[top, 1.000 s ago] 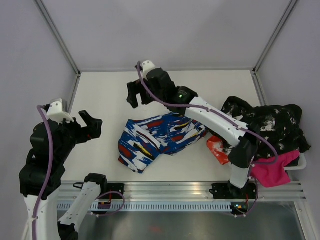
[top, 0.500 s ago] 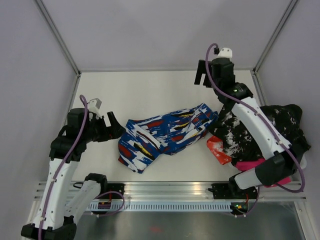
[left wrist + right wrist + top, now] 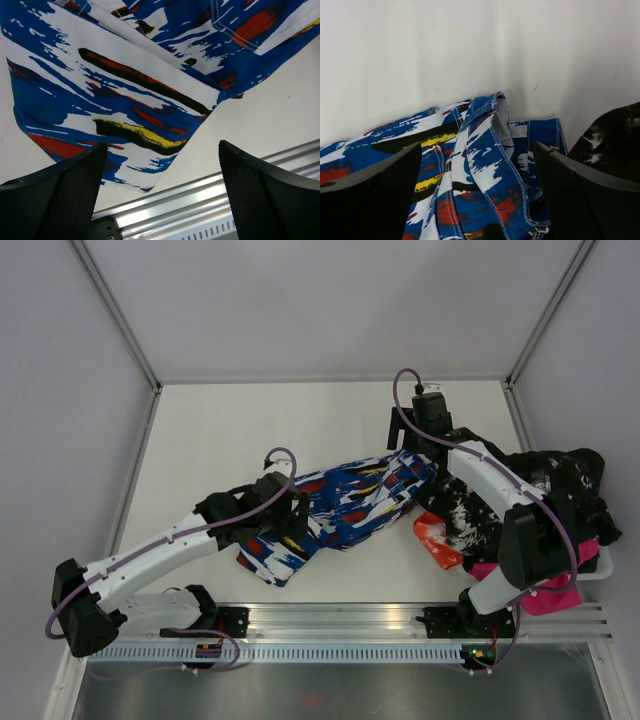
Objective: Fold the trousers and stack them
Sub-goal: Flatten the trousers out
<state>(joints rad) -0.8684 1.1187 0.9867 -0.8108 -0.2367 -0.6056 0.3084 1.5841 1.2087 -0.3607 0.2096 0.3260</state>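
Note:
The trousers' bunched leg end (image 3: 272, 558) will spread into a longer piece when I pull it, because the cloth lies over itself along a slanting fold (image 3: 157, 59).
The trousers (image 3: 345, 502) lie crumpled in the middle of the table, royal blue with white, red, black and yellow splashes. My left gripper (image 3: 288, 520) is open and empty just above their left end. In the left wrist view the fabric (image 3: 125, 85) fills the top, beyond the gripper (image 3: 162, 200) and its spread fingers (image 3: 55, 200). My right gripper (image 3: 403, 443) is open and empty over their right end. In the right wrist view the stitched waistband (image 3: 490, 165) lies beyond the gripper (image 3: 480, 200), between the fingers (image 3: 590, 195).
A heap of other clothes lies at the right: a black white-speckled garment (image 3: 545, 490), also in the right wrist view (image 3: 615, 135), a pink one (image 3: 545, 585) and an orange-red one (image 3: 437, 537). An aluminium rail (image 3: 350, 620) runs along the front edge (image 3: 175, 215).
My left arm swung in from the left side onto the trousers' left end. My right arm moved from back left to the trousers' right end. That end still lies where it was.

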